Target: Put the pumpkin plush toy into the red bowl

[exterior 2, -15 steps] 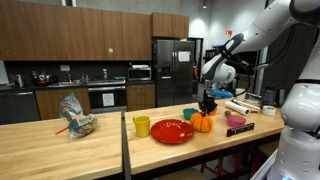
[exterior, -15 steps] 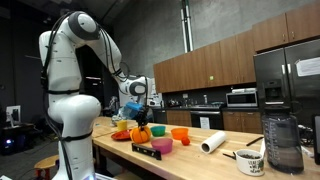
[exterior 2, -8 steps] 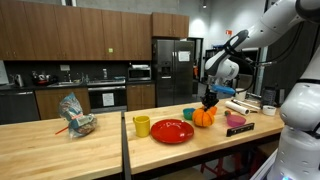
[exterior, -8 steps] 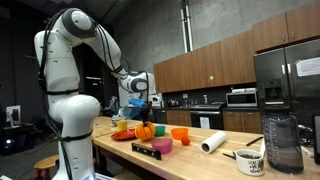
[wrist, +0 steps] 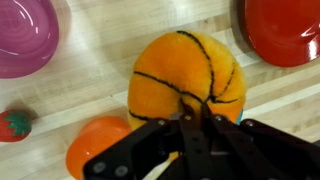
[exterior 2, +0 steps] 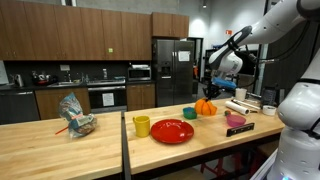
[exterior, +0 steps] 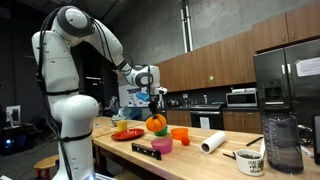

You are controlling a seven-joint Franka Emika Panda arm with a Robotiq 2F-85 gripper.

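Observation:
The basketball plush toy [exterior: 155, 124] is hanging by its top, and the way to the orange bowl is clear. My gripper should next carry the toy until it covers the bowl.
The basketball plush toy [exterior: 156, 122] is round, orange and crossed with dark lines. It hangs in the air above the wooden counter, and also shows in the other exterior view [exterior 2: 205, 107] and the wrist view [wrist: 185, 78]. My gripper [exterior: 157, 104] [exterior 2: 209, 95] [wrist: 196, 122] is shut on the plush's top from above. The orange bowl [exterior: 180, 133] stands on the counter just beyond the plush. In the wrist view it [wrist: 93, 146] lies lower left of the plush, partly hidden by my fingers.
A pink-magenta bowl [exterior: 162, 145] [exterior 2: 237, 121] [wrist: 24, 36], a flat red plate [exterior: 127, 134] [exterior 2: 173, 131] [wrist: 286, 30], a yellow cup [exterior 2: 142, 126] and a teal bowl [exterior 2: 189, 114] stand around. A strawberry toy [wrist: 12, 124], a paper towel roll [exterior: 213, 143], a mug [exterior: 250, 161] and a water bottle [exterior: 283, 143] also sit on the counter.
My gripper has risen with the plush held in it, lifting it off the counter and carrying it sideways toward the orange bowl.

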